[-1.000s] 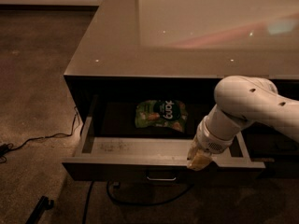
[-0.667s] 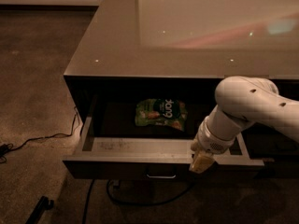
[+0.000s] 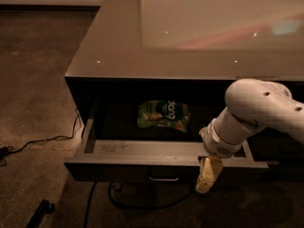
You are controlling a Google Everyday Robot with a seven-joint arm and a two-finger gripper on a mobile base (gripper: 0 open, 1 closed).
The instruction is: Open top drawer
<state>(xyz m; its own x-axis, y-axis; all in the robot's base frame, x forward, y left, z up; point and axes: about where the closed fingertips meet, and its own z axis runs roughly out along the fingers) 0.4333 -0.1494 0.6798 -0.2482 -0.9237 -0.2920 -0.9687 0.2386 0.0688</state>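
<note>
Next, my gripper goes up over the panel's edge (image 3: pixel 190 162) and pulls from inside, because it hangs in front of the drawer's front panel, away from the handle (image 3: pixel 163 179).
The top drawer (image 3: pixel 142 167) is pulled well out from under the glossy counter. Its dark front carries a small loop handle (image 3: pixel 164 177) at mid-front, and its grey scuffed floor shows. A green snack bag (image 3: pixel 163 114) lies at the back of the drawer. My gripper (image 3: pixel 207 177) hangs from the white arm (image 3: pixel 259 113) in front of the drawer's front panel, to the right of the handle and apart from it. It points down towards the floor.
The counter top (image 3: pixel 190 32) overhangs the drawer. Black cables (image 3: pixel 42 141) run over the brown carpet at the left and under the drawer. A small dark object (image 3: pixel 40 209) lies on the floor at the lower left.
My gripper has barely moved, but its fingers have opened fully at the drawer's front edge. The drawer stands about as far out as before.
</note>
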